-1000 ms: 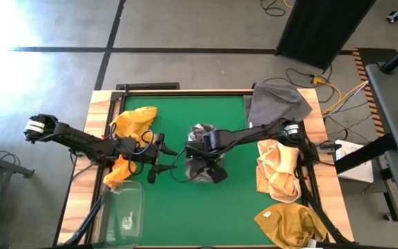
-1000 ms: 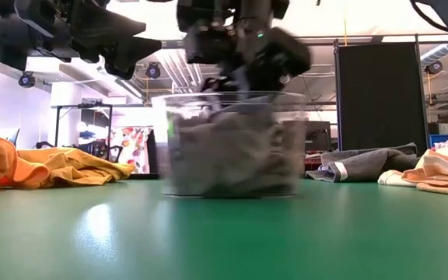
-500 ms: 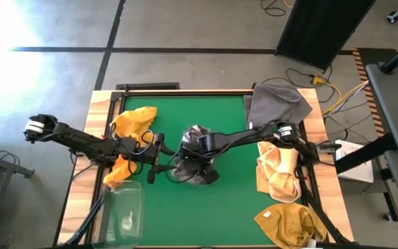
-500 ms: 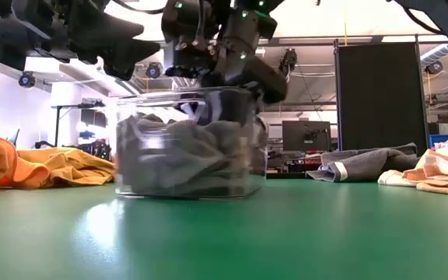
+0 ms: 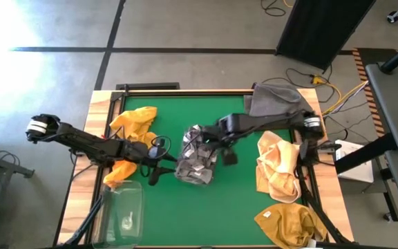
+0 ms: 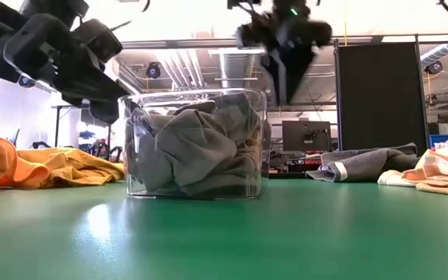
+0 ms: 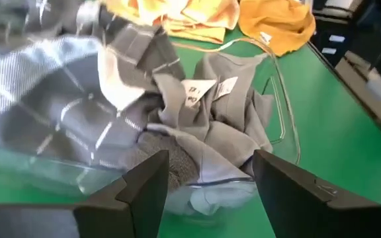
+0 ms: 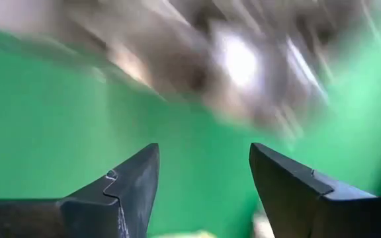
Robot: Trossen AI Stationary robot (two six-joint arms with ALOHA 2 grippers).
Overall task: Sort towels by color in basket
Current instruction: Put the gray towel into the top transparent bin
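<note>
The far grey towel [image 5: 276,99] looks like the towels in the basket and is uncovered, so my right gripper should go on toward that towel's near end [image 6: 339,169] until it closes.
A clear plastic basket [image 5: 197,163] [image 6: 197,144] stands on its base mid-table, filled with crumpled dark grey towels [image 7: 204,125], one of them grey-and-white checked [image 7: 51,112]. My left gripper [image 5: 159,156] [image 7: 207,192] is open and slants down just off the basket's left end; its fingers touch nothing. My right gripper [image 5: 228,151] [image 6: 286,66] [image 8: 204,188] is open and hangs above the basket's right end, clear of it. Yellow towels [image 5: 133,124] lie by the left edge. Peach and mustard towels [image 5: 278,169] lie along the right edge, and a grey towel [image 5: 275,102] lies in the far right corner.
A second clear basket [image 5: 124,207] stands at the near left corner, with a yellow towel [image 5: 118,170] beside it. A mustard towel [image 5: 290,223] lies at the near right corner. Bare green table [image 5: 233,207] stretches in front of the full basket.
My right gripper, which was down on the basket, slid it toward the table's left, then let go, rose and drew back toward the right. The basket now stands still, left of where it was. My left gripper has edged toward the basket.
</note>
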